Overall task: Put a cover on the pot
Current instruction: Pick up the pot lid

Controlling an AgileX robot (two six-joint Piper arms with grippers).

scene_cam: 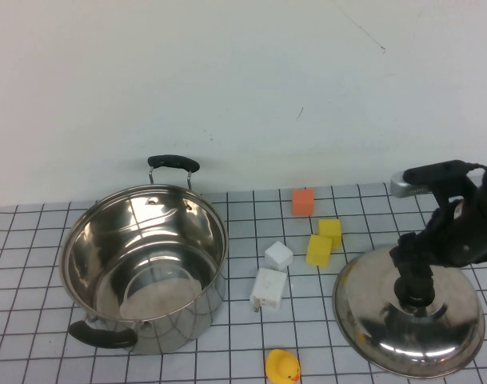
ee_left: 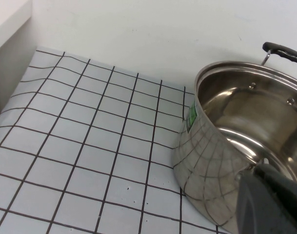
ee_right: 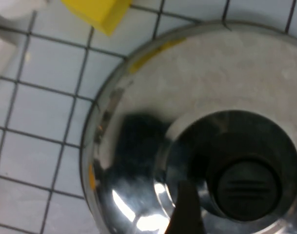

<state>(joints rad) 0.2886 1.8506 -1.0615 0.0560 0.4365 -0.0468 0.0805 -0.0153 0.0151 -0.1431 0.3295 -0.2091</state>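
My gripper will make the empty pot (scene_cam: 147, 268) slide along when it shifts the lid against the pot's rim, because the pot stands free on flat tiles (scene_cam: 179, 353).
The pot (scene_cam: 143, 264), large and shiny steel with two black loop handles, stands open and empty on the tiled table at the left. It also fills the right of the left wrist view (ee_left: 246, 141), where one black handle (ee_left: 270, 202) shows at the top. The domed steel lid (scene_cam: 409, 316) lies on the table at the right. My right gripper (scene_cam: 413, 290) is directly over the lid's black knob (ee_right: 248, 187), open, with one dark finger (ee_right: 185, 212) just beside the knob. My left gripper shows at the lower right of the left wrist view.
Between pot and lid lie an orange block (scene_cam: 303, 201), two yellow blocks (scene_cam: 329, 232) (scene_cam: 318, 250), two white blocks (scene_cam: 278, 255) (scene_cam: 269, 289) and a yellow duck (scene_cam: 282, 366). A white wall stands behind the table.
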